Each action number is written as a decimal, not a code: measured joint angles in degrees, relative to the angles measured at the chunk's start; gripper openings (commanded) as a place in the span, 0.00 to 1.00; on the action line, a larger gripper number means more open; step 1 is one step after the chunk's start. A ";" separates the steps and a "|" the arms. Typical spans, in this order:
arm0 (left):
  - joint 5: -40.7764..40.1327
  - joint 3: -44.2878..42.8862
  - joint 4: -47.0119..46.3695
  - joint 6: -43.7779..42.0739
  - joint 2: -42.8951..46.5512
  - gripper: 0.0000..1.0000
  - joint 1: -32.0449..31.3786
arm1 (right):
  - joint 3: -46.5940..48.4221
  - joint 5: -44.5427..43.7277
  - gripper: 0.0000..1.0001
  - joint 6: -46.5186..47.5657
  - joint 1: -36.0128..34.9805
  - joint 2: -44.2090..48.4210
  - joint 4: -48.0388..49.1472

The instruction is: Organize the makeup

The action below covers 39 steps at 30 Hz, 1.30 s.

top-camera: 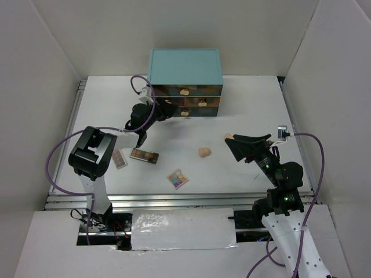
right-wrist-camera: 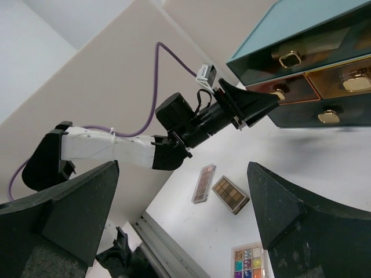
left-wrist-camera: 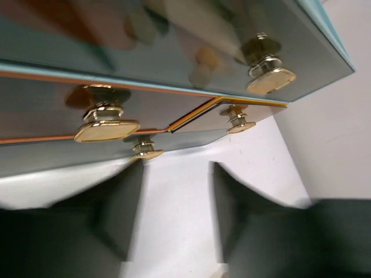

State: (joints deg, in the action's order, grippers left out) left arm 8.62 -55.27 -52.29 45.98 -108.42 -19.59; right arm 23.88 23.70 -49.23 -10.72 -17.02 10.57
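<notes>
The robot's left gripper has its open fingers beside the orange-edged drawer's gold knob [left-wrist-camera: 106,124], so it should first move them around that knob [right-wrist-camera: 279,93] and then pull the drawer open.
Two rectangular eyeshadow palettes, one pinkish [top-camera: 120,158] and one brown [top-camera: 144,155], lie left of centre. A square multicolour palette [top-camera: 178,179] lies nearer the front. They also show in the right wrist view: pinkish [right-wrist-camera: 203,183], brown [right-wrist-camera: 231,194], multicolour [right-wrist-camera: 253,262]. A peach sponge [top-camera: 203,152] sits mid-table. A second peach piece [top-camera: 228,136] shows at the tip of my right gripper [top-camera: 233,143], which is open and empty [right-wrist-camera: 185,231]. My left gripper [top-camera: 171,110] is open and empty [left-wrist-camera: 177,214], close to the chest's lower left drawer. The tube, stick and bottle are out of view.
The teal chest of drawers [top-camera: 185,66] stands at the back centre, drawers shut, with gold knobs [left-wrist-camera: 106,128] close in front of my left fingers [left-wrist-camera: 124,214]. White walls enclose the table on the left, right and back. A metal rail [top-camera: 174,200] runs along the front edge.
</notes>
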 measured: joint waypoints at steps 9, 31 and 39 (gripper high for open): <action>-4.98 -1.14 2.21 -0.79 0.26 0.96 0.20 | 0.00 -0.15 0.99 0.28 0.00 0.00 -1.03; -8.41 -10.80 16.00 -5.60 -3.04 0.64 0.28 | 0.00 -0.94 0.99 0.96 0.00 1.60 -1.73; -8.48 -10.91 16.13 -6.01 -3.58 0.31 0.28 | 0.00 -2.10 0.99 1.22 0.00 1.81 -1.77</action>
State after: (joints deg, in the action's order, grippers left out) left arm 0.14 -66.17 -36.16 39.97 -112.01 -19.31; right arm 23.88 21.61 -48.01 -10.72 -15.20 8.80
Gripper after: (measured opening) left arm 0.541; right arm 0.995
